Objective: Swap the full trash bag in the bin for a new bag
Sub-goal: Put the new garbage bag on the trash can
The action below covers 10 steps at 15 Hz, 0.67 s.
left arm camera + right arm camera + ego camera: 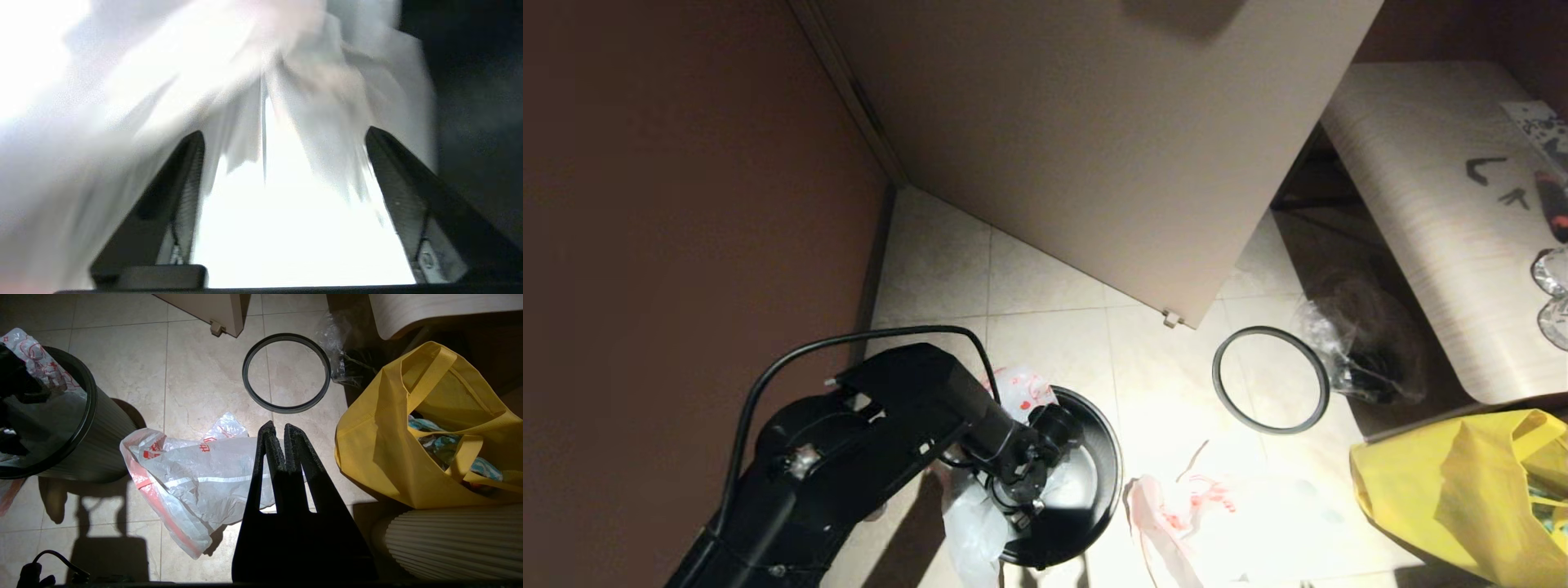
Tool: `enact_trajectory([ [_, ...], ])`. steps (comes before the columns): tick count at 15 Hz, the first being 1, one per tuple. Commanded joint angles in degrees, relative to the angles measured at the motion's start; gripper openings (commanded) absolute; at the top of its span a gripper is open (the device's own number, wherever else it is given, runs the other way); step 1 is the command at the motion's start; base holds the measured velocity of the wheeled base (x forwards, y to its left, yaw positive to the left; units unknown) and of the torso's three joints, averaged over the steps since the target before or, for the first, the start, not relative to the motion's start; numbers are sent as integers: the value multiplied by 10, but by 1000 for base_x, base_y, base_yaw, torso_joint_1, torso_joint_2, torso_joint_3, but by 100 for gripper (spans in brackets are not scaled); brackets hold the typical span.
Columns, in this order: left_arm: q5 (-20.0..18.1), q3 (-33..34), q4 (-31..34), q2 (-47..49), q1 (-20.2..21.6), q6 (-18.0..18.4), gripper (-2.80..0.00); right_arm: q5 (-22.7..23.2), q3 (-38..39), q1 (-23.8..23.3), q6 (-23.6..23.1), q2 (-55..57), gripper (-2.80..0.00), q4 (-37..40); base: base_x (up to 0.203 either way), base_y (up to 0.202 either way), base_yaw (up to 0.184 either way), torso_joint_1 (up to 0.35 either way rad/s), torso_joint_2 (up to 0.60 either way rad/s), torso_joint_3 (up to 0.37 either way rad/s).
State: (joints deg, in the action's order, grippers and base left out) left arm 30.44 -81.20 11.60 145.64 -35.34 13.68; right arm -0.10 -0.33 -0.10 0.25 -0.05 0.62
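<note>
The new bag leaves a lot of the bin's opening [1089, 482] uncovered. My left gripper should back out and pinch the bag's loose part [974, 527] that hangs outside the bin.
The pale round bin [1107, 457] stands on the tiled floor, also seen in the right wrist view [106, 433]. A thin white new bag with red print [1025, 392] is draped over its far rim and hangs over its near side. My left gripper [1023, 494] points down into the bin's mouth. Its jaws stand wide apart [284, 132], with loose white film [318, 102] just beyond the tips and nothing pinched. My right gripper [276, 426] hangs shut and empty over the floor. The full trash bag is not to be made out.
A second flat white bag with red print and a pink edge [1184, 506] [196, 469] lies beside the bin. The grey rim ring [1270, 380] [286, 371] lies beyond it. A clear film bag [1364, 359], yellow tote [1462, 490], pale table [1421, 204] and cabinet panel [1094, 122] crowd the right.
</note>
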Motion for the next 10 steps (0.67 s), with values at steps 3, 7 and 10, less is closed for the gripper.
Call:
enact_trajectory([
  [3,-5,97,2,-118,-17,-39,0,0,0,0,0,0,-280,0,0,0,0,0,0,0],
  [7,-28,164,-3,-182,-13,-103,0,0,0,0,0,0,-280,0,0,0,0,0,0,0],
  [10,-60,248,-34,-258,-12,-121,-280,0,0,0,0,0,-280,0,0,0,0,0,0,0],
])
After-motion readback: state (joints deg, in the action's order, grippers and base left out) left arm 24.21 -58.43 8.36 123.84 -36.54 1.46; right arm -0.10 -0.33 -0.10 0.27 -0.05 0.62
